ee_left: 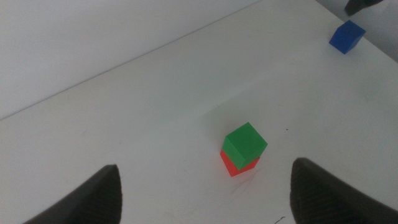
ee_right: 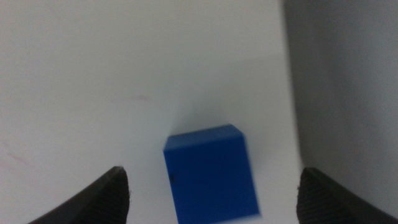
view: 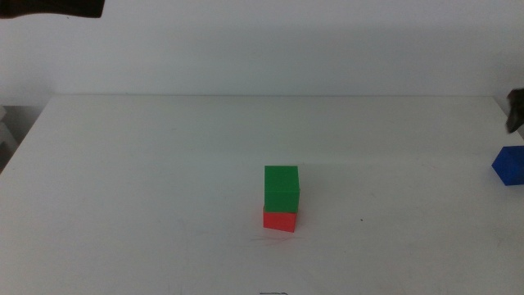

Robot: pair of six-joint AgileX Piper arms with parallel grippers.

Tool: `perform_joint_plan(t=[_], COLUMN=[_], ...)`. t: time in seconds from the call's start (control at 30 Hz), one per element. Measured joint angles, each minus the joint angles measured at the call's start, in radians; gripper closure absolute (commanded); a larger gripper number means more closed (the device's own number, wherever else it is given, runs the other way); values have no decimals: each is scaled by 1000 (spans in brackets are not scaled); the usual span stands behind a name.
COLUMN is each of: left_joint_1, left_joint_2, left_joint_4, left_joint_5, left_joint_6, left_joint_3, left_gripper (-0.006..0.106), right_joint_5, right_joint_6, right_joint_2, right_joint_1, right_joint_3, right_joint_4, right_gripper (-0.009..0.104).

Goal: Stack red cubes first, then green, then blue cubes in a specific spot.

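My right gripper goes on down until its open fingers, with the blue cube [ee_right: 211, 177] clear between them, are on either side of it, then closes.
The green cube [view: 282, 188] sits on the red cube [view: 279, 220] in the middle of the white table, on a patch with a faint scuff line [view: 260, 240]. The stack also shows in the left wrist view, green cube [ee_left: 245, 141] on red cube [ee_left: 239, 166]. My left gripper [ee_left: 208, 190] is open and empty, held high and back from the stack. The blue cube [view: 509, 165] lies alone at the table's far right. My right gripper [ee_right: 214, 177] is open just above the blue cube [ee_right: 211, 171], with one jaw on each side and no contact.
The table's right edge [ee_right: 289, 93] runs close beside the blue cube, with grey floor beyond. A dark part of the right arm [view: 516, 111] shows at the right border. A dark shape [view: 49, 6] sits in the top left corner.
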Motion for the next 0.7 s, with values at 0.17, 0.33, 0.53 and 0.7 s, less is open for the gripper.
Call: perform_joint_plan(t=[0.17,0.33,0.53,0.7], left_joint_1=[0,0,0,0], left_joint_2=[0,0,0,0], left_joint_4=[0,0,0,0], left_joint_5=[0,0,0,0], left_joint_6=[0,0,0,0], left_joint_3=[0,0,0,0], left_gripper=[9,9,9,9], right_joint_5=[-15,-6,4,20], right_joint_6=[-19,-20,-20,-20], right_joint_2=[86,141,164,163], right_joint_1=[0,0,0,0], right_joint_3=[-2,-2,-2,-3], right_joint_4=[0,0,0,0], right_gripper=[16,16,36,97])
